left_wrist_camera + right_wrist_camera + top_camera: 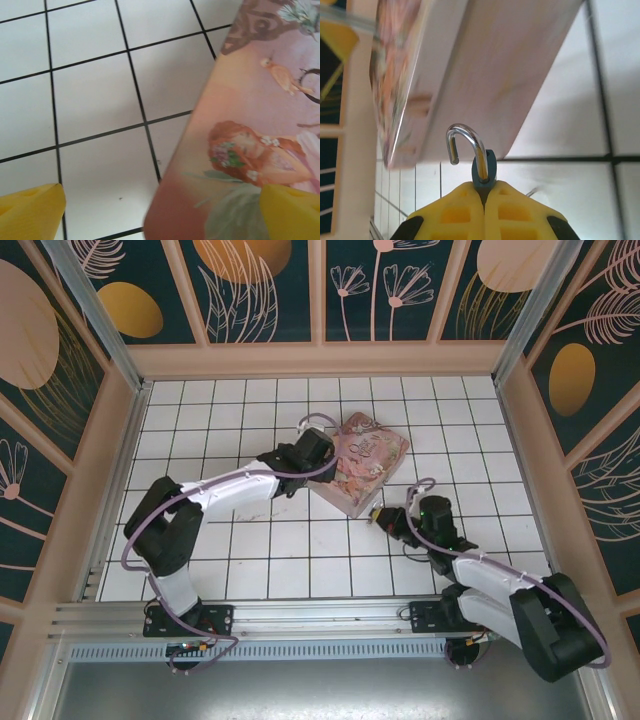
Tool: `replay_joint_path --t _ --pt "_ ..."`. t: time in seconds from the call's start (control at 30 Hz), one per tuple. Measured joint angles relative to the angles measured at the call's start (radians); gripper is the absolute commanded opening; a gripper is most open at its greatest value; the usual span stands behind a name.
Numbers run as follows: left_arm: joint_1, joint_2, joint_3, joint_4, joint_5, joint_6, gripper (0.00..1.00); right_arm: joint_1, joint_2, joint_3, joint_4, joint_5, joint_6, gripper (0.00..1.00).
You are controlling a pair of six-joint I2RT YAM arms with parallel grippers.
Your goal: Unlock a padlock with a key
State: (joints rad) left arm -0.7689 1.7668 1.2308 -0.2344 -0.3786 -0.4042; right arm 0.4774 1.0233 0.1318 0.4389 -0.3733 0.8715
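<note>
The padlock's shackle (472, 134) is open from its blue body, so the robot's right gripper should keep moving until the padlock gets to the clear tiles (278, 531) between the arms, then let go.
My right gripper (484, 187) is shut on the blue body of the padlock (485, 166). Its silvery shackle (469, 137) stands swung open, with the free end out of the body. In the top view the right gripper (383, 517) holds the padlock (375, 513) just off the near corner of the pink tin box (365, 455). My left gripper (322, 476) hangs open over the box's left corner (200, 200), one yellow finger (30, 212) above the floor, the other finger (292, 212) above the printed lid. The key is out of view.
The tin box's pale side wall (490, 65) rises close in front of the padlock. White tiled floor (270, 550) lies between the two arms. Wooden walls (320, 358) enclose the floor at the back and sides.
</note>
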Motion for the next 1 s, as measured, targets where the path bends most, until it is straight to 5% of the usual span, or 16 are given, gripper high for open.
replay_joint_path --t 0.2,0.4,0.7,1.0 --pt "0.076 -0.103 0.004 -0.017 0.06 -0.003 0.99 0.291 0.034 0.009 0.035 0.141 0.09 0.0" --pt "0.106 -0.147 0.017 -0.019 0.084 -0.008 0.99 0.503 0.282 0.169 0.085 0.246 0.13 0.0" --pt "0.159 -0.227 -0.005 -0.052 0.094 -0.008 0.99 0.594 0.731 0.546 0.236 0.214 0.132 0.0" --pt "0.172 -0.298 -0.041 -0.055 0.095 -0.008 0.99 0.594 0.89 0.623 0.264 0.185 0.151 0.04"
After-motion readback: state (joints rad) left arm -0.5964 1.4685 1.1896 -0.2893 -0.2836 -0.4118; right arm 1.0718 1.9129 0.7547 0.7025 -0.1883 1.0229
